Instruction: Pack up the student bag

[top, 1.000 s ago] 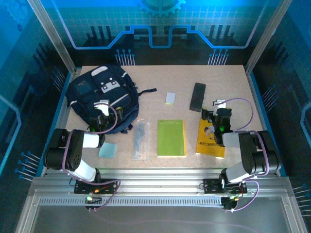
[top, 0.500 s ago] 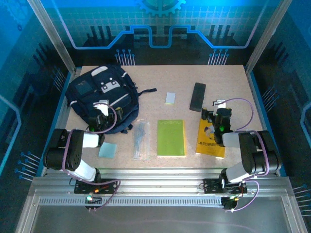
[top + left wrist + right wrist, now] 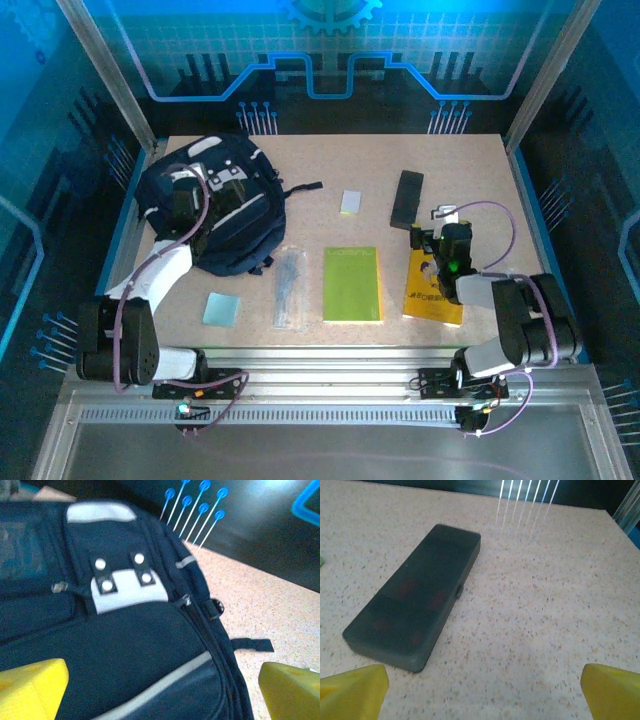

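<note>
My gripper will make the student bag slide and swivel face-up when it pulls the bag's edge, because the bag lies flat with its snap patch facing up.
The student bag is a dark navy backpack with grey-white patches, lying at the table's far left. My left gripper hangs over the bag's left half. In the left wrist view the bag lies under the open left gripper, whose yellow fingertips hold nothing; a white patch with snaps lies ahead. My right gripper hovers at the far end of a yellow book. It is open over bare tabletop, with a black case just ahead to its left.
Between the arms lie a green notebook, a clear pouch of pens, a pale blue pad and a small white eraser. The black case sits beyond the yellow book. Blue-lit walls close the table in.
My left arm has stretched forward from the bag's near edge and now hangs over the bag's left half. The right gripper has edged slightly left.
</note>
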